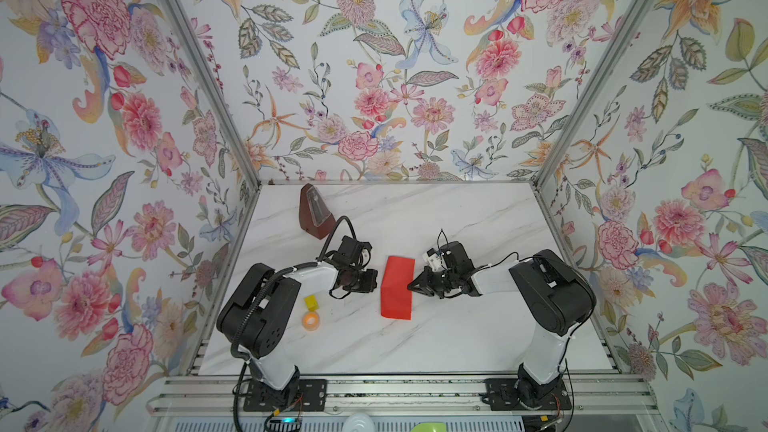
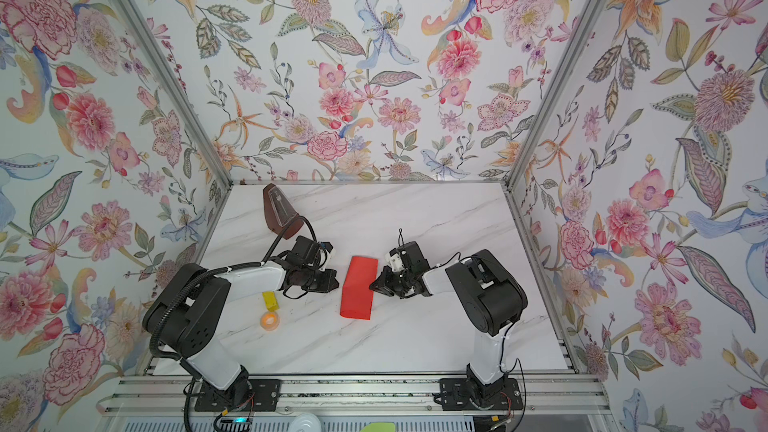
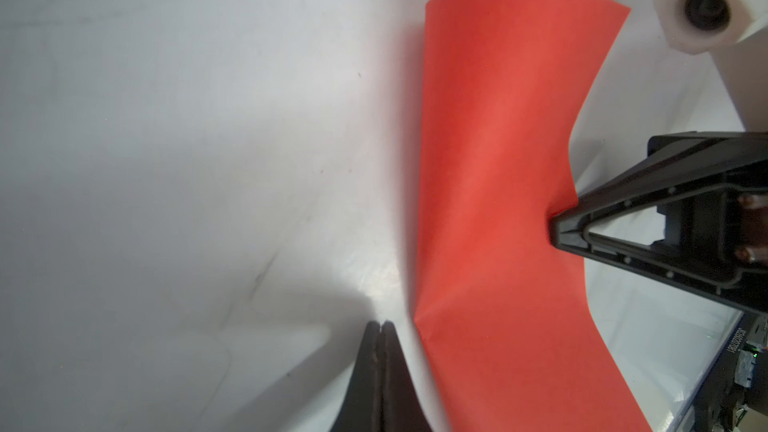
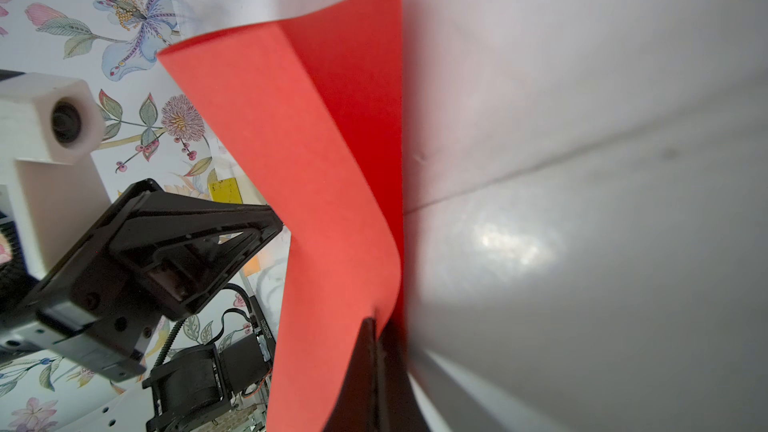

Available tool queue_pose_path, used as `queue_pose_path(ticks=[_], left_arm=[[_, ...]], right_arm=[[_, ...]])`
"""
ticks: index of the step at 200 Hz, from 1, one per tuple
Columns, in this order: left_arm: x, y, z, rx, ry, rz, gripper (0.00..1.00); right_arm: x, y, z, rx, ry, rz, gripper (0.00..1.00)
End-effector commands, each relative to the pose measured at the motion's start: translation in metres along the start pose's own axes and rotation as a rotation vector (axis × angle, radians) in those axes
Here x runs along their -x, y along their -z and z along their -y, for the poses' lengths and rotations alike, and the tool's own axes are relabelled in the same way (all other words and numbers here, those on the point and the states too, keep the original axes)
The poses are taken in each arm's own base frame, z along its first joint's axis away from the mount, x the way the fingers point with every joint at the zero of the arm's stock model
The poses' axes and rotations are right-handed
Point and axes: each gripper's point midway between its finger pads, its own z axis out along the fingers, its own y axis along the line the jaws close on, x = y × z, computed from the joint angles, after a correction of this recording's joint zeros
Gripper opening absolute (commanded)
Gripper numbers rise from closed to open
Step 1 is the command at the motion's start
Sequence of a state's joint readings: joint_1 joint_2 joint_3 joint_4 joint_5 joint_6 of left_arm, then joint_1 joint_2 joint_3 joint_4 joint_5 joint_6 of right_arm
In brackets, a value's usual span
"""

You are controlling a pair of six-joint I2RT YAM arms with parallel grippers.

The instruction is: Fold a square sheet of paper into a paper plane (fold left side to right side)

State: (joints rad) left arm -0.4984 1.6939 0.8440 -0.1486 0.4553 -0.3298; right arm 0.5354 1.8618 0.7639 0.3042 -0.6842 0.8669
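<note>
The paper's fold bulges open at its far end (image 3: 438, 8), so next my left gripper moves back over the paper and pushes the fold's far part (image 3: 436, 104) down flat.
The square sheet of paper (image 1: 397, 290) (image 2: 358, 288) is bright red and lies doubled over into a tall rectangle mid-table, with its top layer bulging up. No paper plane is in view. My right gripper (image 1: 410, 285) (image 2: 371, 285) (image 4: 376, 320) is shut on the sheet's right edge, and the paper (image 4: 299, 160) curls up from its tips. My left gripper (image 1: 376, 280) (image 2: 336, 280) (image 3: 381, 323) is shut and empty, just left of the paper's (image 3: 490, 180) rounded fold and a little apart from it.
A dark brown metronome (image 1: 313, 214) stands at the back left. A small yellow block (image 1: 311, 302) and an orange tape roll (image 1: 309, 320) lie beside the left arm. Floral walls close in three sides of the marble tabletop (image 1: 457, 334).
</note>
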Motion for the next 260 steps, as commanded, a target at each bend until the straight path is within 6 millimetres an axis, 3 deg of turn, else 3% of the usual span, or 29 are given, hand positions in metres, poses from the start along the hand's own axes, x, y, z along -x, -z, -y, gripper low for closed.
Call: queue_pose_path(ticks=[1, 27, 61, 116, 165, 195, 216, 260], left_arm=[[0.02, 0.006, 0.027, -0.032, -0.055, 0.02, 0.0], [0.024, -0.009, 0.047, -0.079, -0.08, 0.001, 0.01], [0.023, -0.028, 0.048, -0.089, -0.082, -0.014, 0.0], [0.007, -0.036, 0.004, 0.026, -0.034, -0.045, 0.0], [-0.029, -0.031, -0.047, 0.105, 0.068, -0.085, 0.0], [-0.041, -0.025, -0.063, 0.123, 0.112, -0.093, 0.0], [-0.022, -0.016, -0.052, 0.091, 0.099, -0.045, 0.0], [0.03, 0.002, 0.002, -0.04, 0.016, 0.071, 0.0]], right_arm=[[-0.016, -0.005, 0.039, -0.136, -0.064, -0.029, 0.0], [-0.016, -0.004, 0.039, -0.137, -0.066, -0.027, 0.0], [-0.016, -0.004, 0.039, -0.139, -0.066, -0.031, 0.0], [-0.019, -0.004, 0.043, -0.149, -0.069, -0.036, 0.0], [-0.02, -0.003, 0.043, -0.151, -0.069, -0.038, 0.0], [-0.02, -0.002, 0.043, -0.156, -0.067, -0.037, 0.0], [-0.02, -0.001, 0.043, -0.158, -0.064, -0.036, 0.0], [-0.019, -0.002, 0.042, -0.157, -0.066, -0.036, 0.0]])
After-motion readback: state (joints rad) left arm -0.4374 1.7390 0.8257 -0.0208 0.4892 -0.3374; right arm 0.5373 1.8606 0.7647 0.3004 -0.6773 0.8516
